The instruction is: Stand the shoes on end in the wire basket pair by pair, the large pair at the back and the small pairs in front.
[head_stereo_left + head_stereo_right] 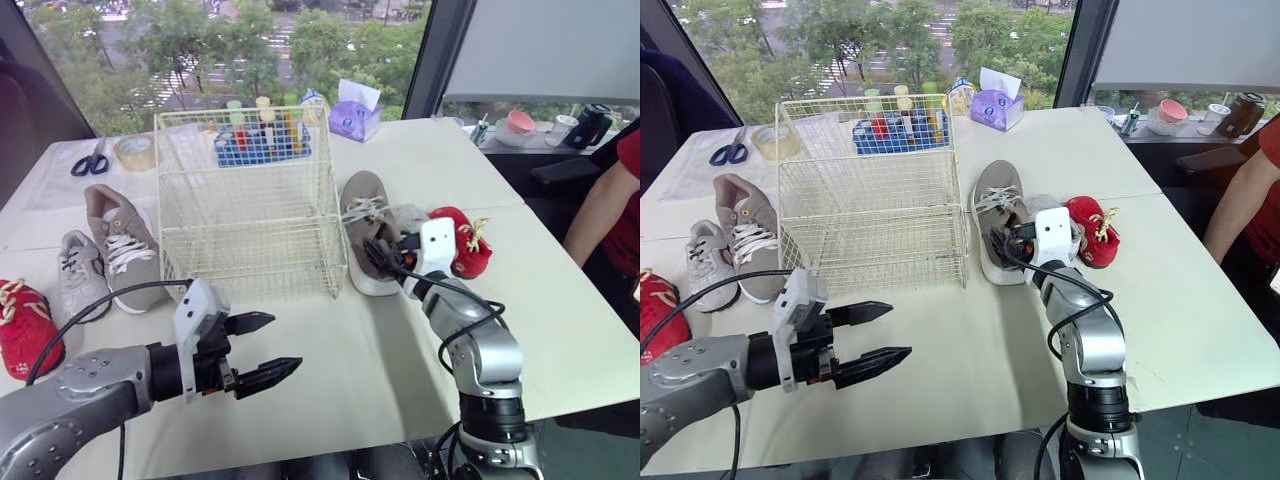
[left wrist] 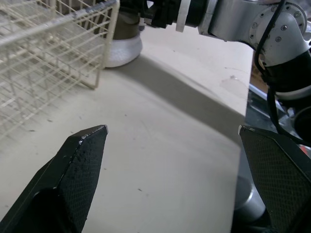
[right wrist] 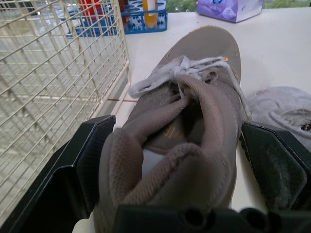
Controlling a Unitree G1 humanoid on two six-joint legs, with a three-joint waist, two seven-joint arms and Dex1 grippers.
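The taupe shoe (image 1: 366,222) looks longer than the height of the wire basket's sides (image 1: 324,175). The shoe's heel should poke up above the basket's rim when I set the shoe on end.
The empty wire basket (image 1: 250,200) stands mid-table. Right of it a large taupe shoe (image 1: 362,215) lies on its sole; my right gripper (image 3: 187,160) is open, with a finger on either side of the heel. A small grey shoe (image 1: 410,218) and a red shoe (image 1: 462,240) lie just beyond it to the right. Left of the basket lie the other taupe shoe (image 1: 120,245), a small grey shoe (image 1: 78,275) and a red shoe (image 1: 25,325). My left gripper (image 1: 262,348) hangs open over bare table in front of the basket, holding nothing.
Behind the basket stands a blue rack of bottles (image 1: 262,140) and a purple tissue box (image 1: 355,115). Scissors (image 1: 92,160) and a tape roll (image 1: 134,150) lie at the back left. A person's arm (image 1: 605,210) reaches in at the right edge.
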